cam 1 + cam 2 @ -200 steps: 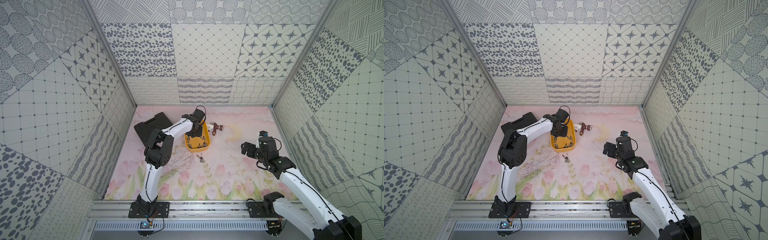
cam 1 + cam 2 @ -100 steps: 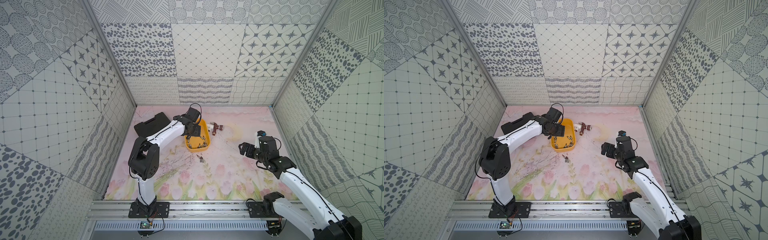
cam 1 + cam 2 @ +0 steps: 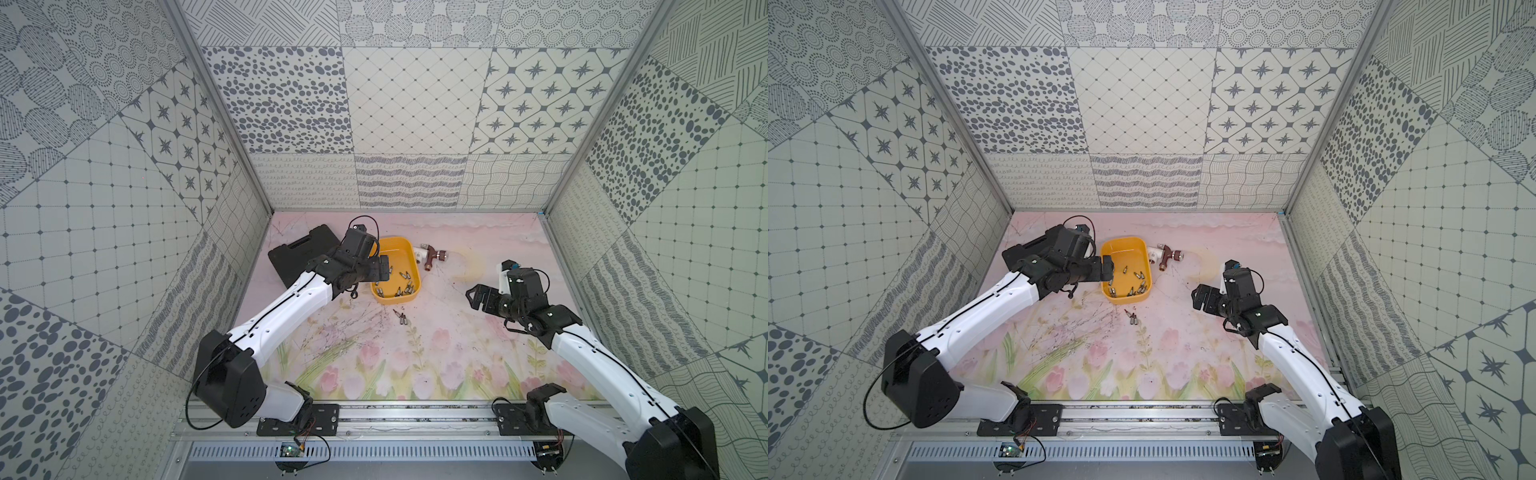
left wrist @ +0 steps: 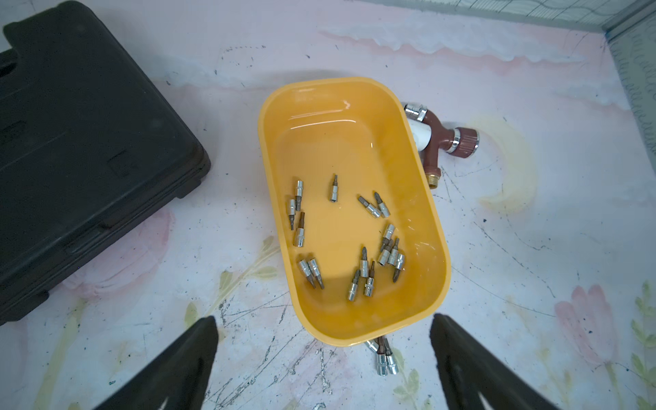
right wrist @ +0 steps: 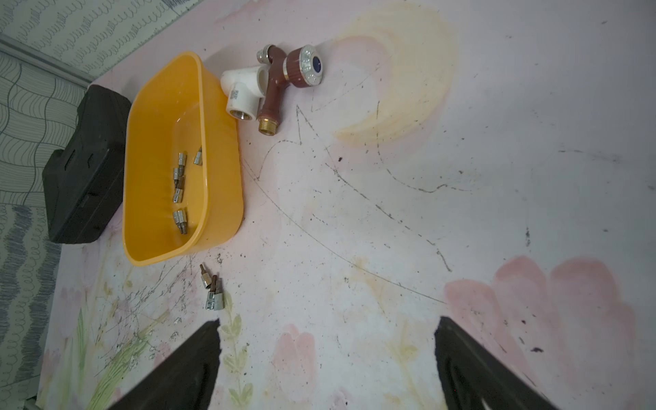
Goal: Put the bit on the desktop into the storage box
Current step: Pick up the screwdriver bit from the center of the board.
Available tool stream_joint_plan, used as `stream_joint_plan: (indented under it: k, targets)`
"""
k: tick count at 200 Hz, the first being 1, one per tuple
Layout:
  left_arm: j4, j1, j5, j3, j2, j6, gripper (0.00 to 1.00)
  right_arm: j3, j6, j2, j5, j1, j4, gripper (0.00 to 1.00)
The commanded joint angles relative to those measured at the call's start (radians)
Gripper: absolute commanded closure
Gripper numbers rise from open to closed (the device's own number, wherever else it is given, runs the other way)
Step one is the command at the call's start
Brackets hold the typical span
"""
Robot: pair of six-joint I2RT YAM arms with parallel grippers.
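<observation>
The robot's left gripper is hanging over the storage box [image 3: 397, 254] where the bits have to go, so it should move back and the right gripper should pick up the nearest bit [image 3: 404, 319].
The yellow storage box [image 3: 401, 249] [image 3: 1125, 249] stands at the back of the pink flowered desktop [image 3: 436, 345], with several bits [image 4: 365, 269] lying in it. Three more bits [image 3: 401, 318] [image 3: 1132, 318] [image 5: 212, 293] lie close together on the desktop just in front of the box; in the left wrist view these bits [image 4: 385, 358] poke out from under its near rim. My left gripper [image 3: 380, 272] [image 4: 323, 319] hovers over the box's left near edge, open and holding nothing. My right gripper [image 3: 476, 298] [image 5: 329, 319] hangs open and empty over bare desktop to the right of the bits.
A black tool case [image 3: 299, 253] [image 4: 88, 142] lies shut to the left of the box. A brown tap with a white pipe fitting [image 3: 430, 257] [image 5: 277, 88] rests against the box's right far side. Patterned walls close in three sides.
My left gripper has opened wide and drawn back from above the box towards its left near edge. My right gripper has shifted slightly left and stayed open.
</observation>
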Motion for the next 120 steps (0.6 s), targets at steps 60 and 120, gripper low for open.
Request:
stream_joint_plan:
  k: [60, 120]
  targets:
    - [0.101, 0.014, -0.242, -0.196, -0.29, -0.146, 0.01, 0.148, 0.003, 0.237, 0.084, 0.234, 0.057, 0.23]
    - [0.05, 0.024, -0.244, -0.254, -0.335, -0.228, 0.01, 0.255, -0.007, 0.422, 0.113, 0.365, 0.046, 0.44]
